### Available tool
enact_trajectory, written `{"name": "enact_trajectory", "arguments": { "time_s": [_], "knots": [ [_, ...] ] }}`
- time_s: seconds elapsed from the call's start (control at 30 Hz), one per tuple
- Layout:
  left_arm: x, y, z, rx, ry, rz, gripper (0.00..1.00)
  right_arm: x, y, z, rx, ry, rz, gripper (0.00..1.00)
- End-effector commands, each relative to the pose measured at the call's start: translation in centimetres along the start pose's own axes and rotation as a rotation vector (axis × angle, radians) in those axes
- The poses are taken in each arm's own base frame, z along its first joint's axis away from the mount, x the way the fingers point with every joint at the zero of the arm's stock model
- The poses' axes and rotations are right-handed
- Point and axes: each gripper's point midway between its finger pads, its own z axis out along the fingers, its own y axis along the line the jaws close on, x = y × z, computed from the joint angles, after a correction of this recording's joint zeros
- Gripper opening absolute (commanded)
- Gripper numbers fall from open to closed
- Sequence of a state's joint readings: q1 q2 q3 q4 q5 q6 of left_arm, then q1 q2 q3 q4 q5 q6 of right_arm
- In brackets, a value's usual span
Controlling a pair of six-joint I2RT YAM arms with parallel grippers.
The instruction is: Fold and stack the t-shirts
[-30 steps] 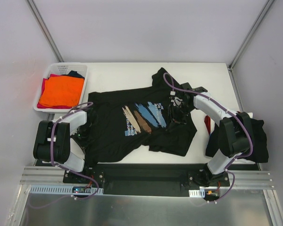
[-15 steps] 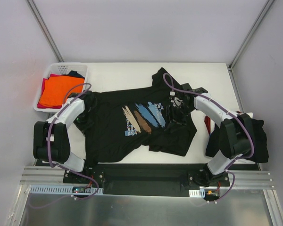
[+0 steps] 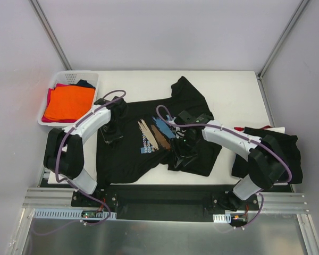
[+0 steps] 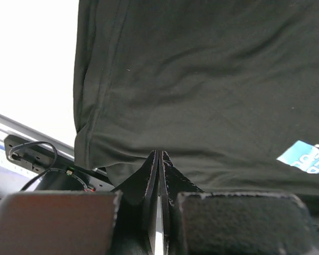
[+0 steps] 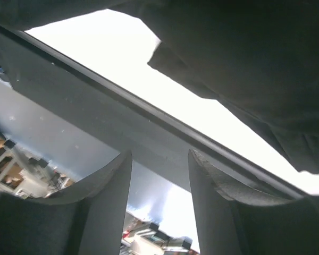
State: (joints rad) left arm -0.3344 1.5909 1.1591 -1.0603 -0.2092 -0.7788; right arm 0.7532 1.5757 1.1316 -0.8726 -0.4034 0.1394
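Observation:
The black t-shirt's loose corner (image 3: 171, 167) sticks out free over the white table, so my open right gripper should keep going toward it until the fingers close on its tip (image 5: 155, 60).
A black t-shirt (image 3: 125, 156) with a blue, tan and brown brush-stroke print (image 3: 155, 134) lies spread across the middle of the white table (image 3: 228, 85). Its left side now runs in a straight folded edge. My left gripper (image 3: 113, 132) is over the shirt's left part. In the left wrist view (image 4: 159, 154) it is shut, above the black cloth (image 4: 202, 79), which lies flat below its tips. My right gripper (image 3: 176, 149) is over the shirt's lower right part. In the right wrist view (image 5: 159, 156) it is open and empty, with black cloth (image 5: 244, 53) lying on the table below it.
A white lattice basket (image 3: 93, 79) at the far left holds an orange shirt (image 3: 69, 103) on top of red and navy ones. A dark heap of shirts (image 3: 287, 151) lies at the table's right edge, red showing beside it. The black rail (image 3: 165, 194) runs along the near edge.
My left gripper has moved right from the shirt's left edge, rising over the shirt. My right gripper has moved left and nearer, from the shirt's right side to its lower right part.

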Motion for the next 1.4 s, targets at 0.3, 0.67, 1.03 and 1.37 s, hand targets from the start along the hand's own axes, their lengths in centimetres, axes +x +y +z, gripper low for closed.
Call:
{"name": "enact_trajectory", "arguments": {
  "time_s": [0.3,0.67,1.03,1.37],
  "knots": [
    [0.9,1.1,-0.8,-0.010,0.028,0.111,0.00,-2.9,2.1,7.7,0.035,-0.151,-0.039,0.49],
    [0.3,3.0,-2.0,-0.061,-0.019,0.182,0.00,-6.4,1.7,9.6,0.107,-0.247,-0.040,0.51],
    [0.0,2.6,-1.8,-0.069,-0.007,0.178,0.00,-5.6,1.6,8.3,0.129,-0.225,-0.027,0.01],
    [-0.4,1.9,-1.3,-0.072,-0.002,0.184,0.00,-1.1,1.9,2.2,0.155,-0.223,-0.049,0.01]
  ]
}}
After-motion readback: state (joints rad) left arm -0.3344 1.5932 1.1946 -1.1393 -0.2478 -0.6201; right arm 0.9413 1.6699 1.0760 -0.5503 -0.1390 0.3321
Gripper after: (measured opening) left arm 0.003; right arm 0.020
